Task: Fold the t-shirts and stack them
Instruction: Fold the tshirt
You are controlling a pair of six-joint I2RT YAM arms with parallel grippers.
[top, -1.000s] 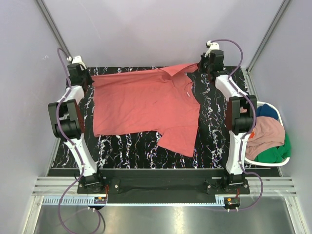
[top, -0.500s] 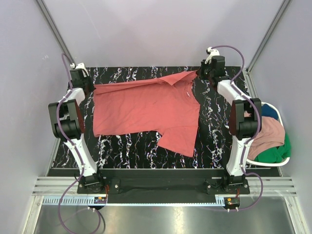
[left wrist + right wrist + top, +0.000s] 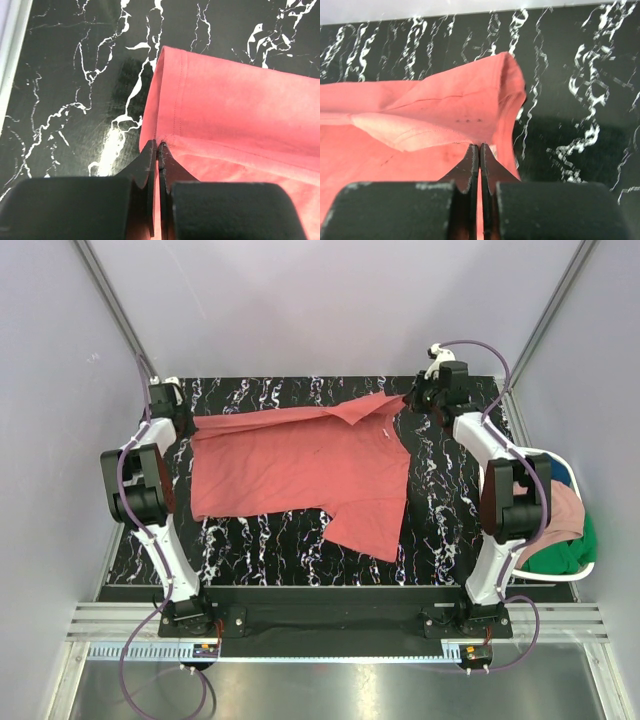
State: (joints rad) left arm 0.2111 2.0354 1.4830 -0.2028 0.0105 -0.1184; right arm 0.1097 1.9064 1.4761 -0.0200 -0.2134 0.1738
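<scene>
The folded-over flap [image 3: 350, 414] bunches near the t-shirt's far edge, so my right gripper should put it down nearer, then grab the t-shirt's far corner [image 3: 507, 61] and tug it straight.
A coral-red t-shirt [image 3: 300, 465] lies spread on the black marbled table [image 3: 440, 510], with one sleeve pointing toward the near edge. My left gripper [image 3: 186, 417] is at the far left, shut on the shirt's hemmed corner [image 3: 165, 100]. In the left wrist view the left gripper [image 3: 157, 146] pinches cloth between its tips. My right gripper [image 3: 408, 400] is at the far right, shut on the folded-over far edge of the shirt [image 3: 470, 105]. The right wrist view shows the right gripper [image 3: 479, 146] with red cloth between its tips. A dusty pink t-shirt [image 3: 565, 508], a green one [image 3: 572, 555] and a dark blue one [image 3: 565, 472] sit in the basket.
A white laundry basket [image 3: 560, 578] stands off the table's right side, partly under my right arm's elbow [image 3: 512, 502]. Grey walls close in the far side and both flanks. Bare marbled surface shows along the near edge and right of the shirt.
Both grippers have shifted slightly toward the near side, keeping their hold on the shirt's far edge. The right arm's elbow has swung right, over the basket.
</scene>
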